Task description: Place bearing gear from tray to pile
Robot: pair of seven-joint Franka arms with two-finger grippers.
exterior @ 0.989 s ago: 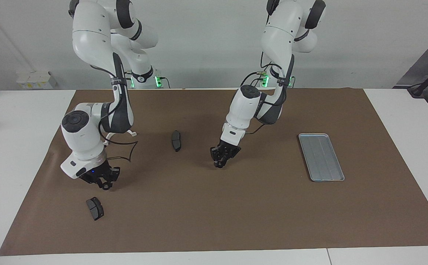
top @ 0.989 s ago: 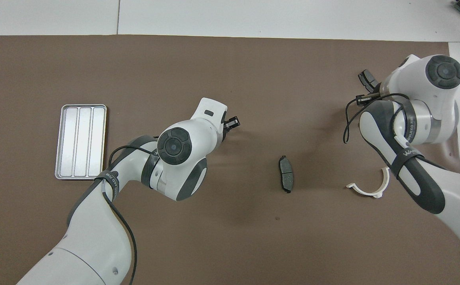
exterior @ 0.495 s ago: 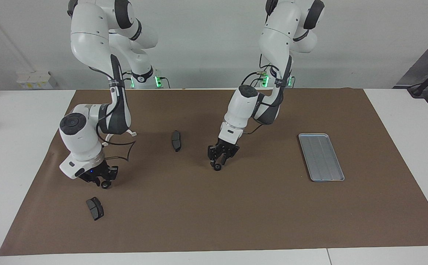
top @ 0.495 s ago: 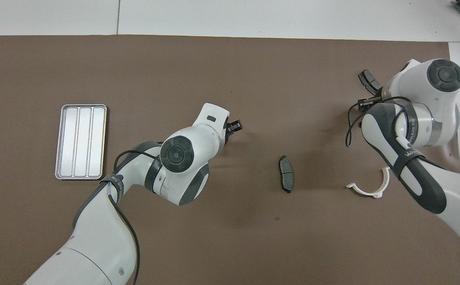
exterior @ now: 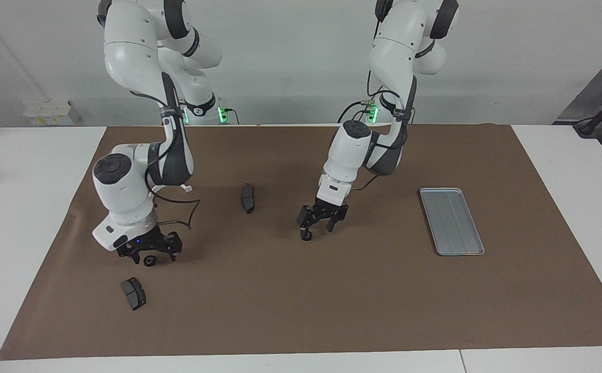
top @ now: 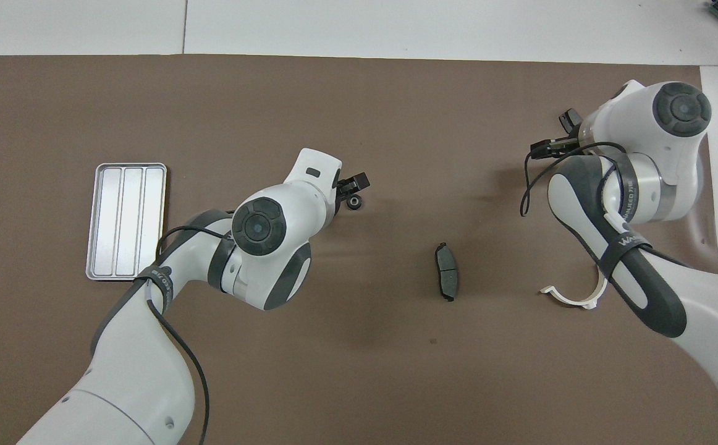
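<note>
The bearing gear in the middle of the table (top: 354, 201) is clear of my left gripper's open fingers. My right gripper should keep approaching that gear (exterior: 306, 235) until gripping it.
The silver-grey ridged tray (exterior: 451, 221) lies bare toward the left arm's end of the table, also in the overhead view (top: 126, 220). A small black bearing gear (exterior: 306, 237) lies on the brown mat mid-table, also in the overhead view (top: 353, 202). My left gripper (exterior: 319, 226) hangs open just above it, not gripping it. A second small gear (exterior: 149, 260) lies on the mat toward the right arm's end. My right gripper (exterior: 148, 254) hangs open low over it. In the overhead view the right wrist hides that gear.
A dark brake pad (exterior: 247, 197) lies nearer the robots between the grippers, also overhead (top: 446, 279). Another brake pad (exterior: 133, 293) lies farther out than the second gear. A white curved clip (top: 572, 295) lies near the right arm.
Both grippers opened and let go of their gears, which now lie on the mat. The left gripper lifted slightly toward the tray's end. The right gripper shifted a little toward mid-table.
</note>
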